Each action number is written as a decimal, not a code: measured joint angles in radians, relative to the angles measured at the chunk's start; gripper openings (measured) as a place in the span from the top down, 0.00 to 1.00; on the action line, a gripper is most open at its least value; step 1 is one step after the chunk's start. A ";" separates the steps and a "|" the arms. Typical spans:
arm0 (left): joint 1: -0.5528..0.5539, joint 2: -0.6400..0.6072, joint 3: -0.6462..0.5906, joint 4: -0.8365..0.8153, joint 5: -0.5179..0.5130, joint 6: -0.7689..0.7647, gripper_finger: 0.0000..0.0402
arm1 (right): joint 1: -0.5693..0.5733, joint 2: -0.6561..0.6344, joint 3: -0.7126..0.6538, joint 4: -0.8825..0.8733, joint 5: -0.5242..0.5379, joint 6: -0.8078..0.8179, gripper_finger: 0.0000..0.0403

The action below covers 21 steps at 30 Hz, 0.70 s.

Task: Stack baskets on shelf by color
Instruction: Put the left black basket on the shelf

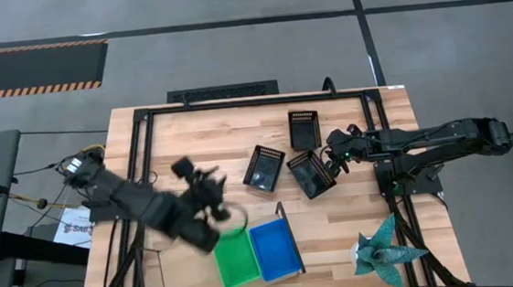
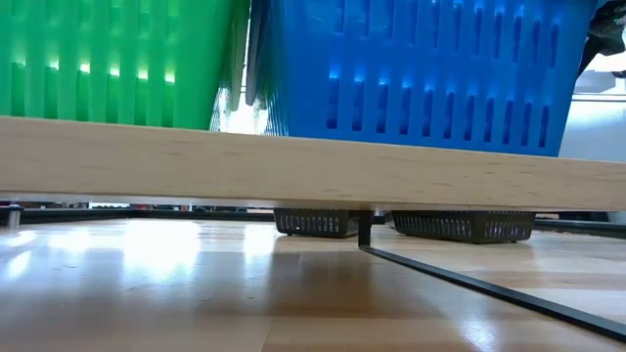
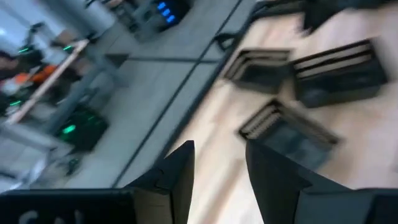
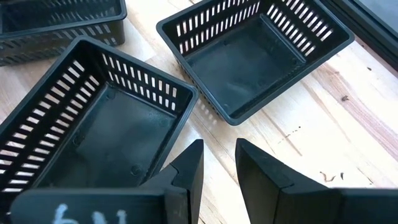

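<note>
I go on moving my left gripper to the near rim of the closest black basket (image 1: 259, 190), which has open wood (image 1: 258, 205) next to it, until its open fingers are on both sides of that rim.
Green baskets (image 1: 235, 258) and blue baskets (image 1: 276, 249) sit side by side on the shelf, whose wooden plank (image 2: 293, 161) fills the low view beneath them. Three black baskets (image 1: 263, 169) (image 1: 304, 129) (image 1: 312, 173) rest on their bottoms on the table. My left gripper (image 1: 212, 204) (image 3: 217, 146) hovers open and empty, to the left of the black ones and just beyond the green stack. My right gripper (image 1: 333, 152) (image 4: 219, 144) is open, low over bare table between two black baskets (image 4: 99, 137) (image 4: 255, 50), touching neither.
A potted plant with teal leaves stands near the table's near right corner. A black metal frame (image 1: 139, 171) runs around the tabletop. The shelf's thin black upright (image 1: 285, 222) stands beside the blue baskets. Bare wood lies on the table's far left part.
</note>
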 joint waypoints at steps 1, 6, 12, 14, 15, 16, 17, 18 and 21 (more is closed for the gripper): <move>0.040 0.000 -0.001 0.000 0.006 0.027 0.66 | 0.000 0.000 0.000 0.000 0.000 0.000 0.71; 0.250 0.010 -0.013 0.085 0.128 0.233 0.66 | 0.000 0.000 0.000 0.000 0.002 0.000 0.71; 0.431 -0.004 -0.188 0.508 0.571 0.708 0.66 | 0.000 0.000 0.000 0.000 0.004 0.000 0.71; 0.473 -0.004 -0.260 0.634 0.677 0.829 0.66 | 0.000 0.000 0.000 0.002 0.005 0.000 0.71; 0.492 -0.004 -0.294 0.687 0.700 0.876 0.66 | 0.000 0.000 0.000 0.002 0.005 0.000 0.71; 0.510 -0.004 -0.329 0.750 0.718 0.916 0.66 | 0.000 0.000 0.000 0.002 0.005 0.000 0.71; 0.526 -0.004 -0.364 0.813 0.744 0.954 0.66 | 0.000 0.000 0.000 0.002 0.005 0.000 0.71; 0.542 -0.004 -0.395 0.867 0.776 0.991 0.66 | 0.000 0.000 0.000 0.002 0.005 0.000 0.71; 0.574 -0.004 -0.465 0.976 0.890 1.065 0.66 | 0.000 0.000 0.000 0.000 0.005 0.000 0.71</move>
